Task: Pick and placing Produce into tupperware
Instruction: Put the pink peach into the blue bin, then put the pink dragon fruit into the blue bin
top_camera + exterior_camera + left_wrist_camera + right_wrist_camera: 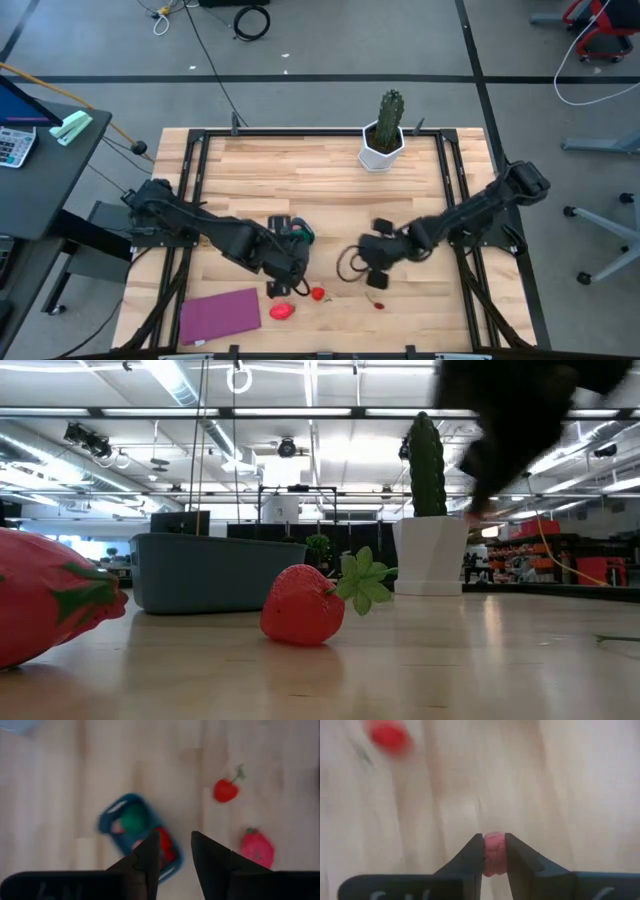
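Note:
I should next move my right gripper to the teal tupperware point(304, 230) until the piece hangs over the inside of the tupperware. Both fingers hold the small pink piece point(495, 853) and the tupperware is lying open.
In the left wrist view the teal tupperware point(131, 827) rests flat on the table, with a green piece point(133, 818) and red pieces point(165, 847) inside. My left gripper point(175, 847) hovers open above its edge. My right gripper point(494, 851) is shut on a small pink round piece point(494, 845), right of the tupperware point(301, 235) in the high view. A strawberry point(318, 294), a pink-red fruit point(283, 311) and a tiny red piece point(378, 303) lie on the table's near part. My right gripper pinches the small pink round piece point(494, 862) between its two fingers point(472, 855), one pad on each side. The fingers point down at the table. The piece looks lifted off the wood, though I cannot see its underside.
A purple mat point(220, 313) lies at the near left. A green cactus in a white pot point(383, 140) stands at the far edge. In the low view the strawberry point(303, 605) and the pink-red fruit point(50, 605) lie in front of the tupperware point(215, 572).

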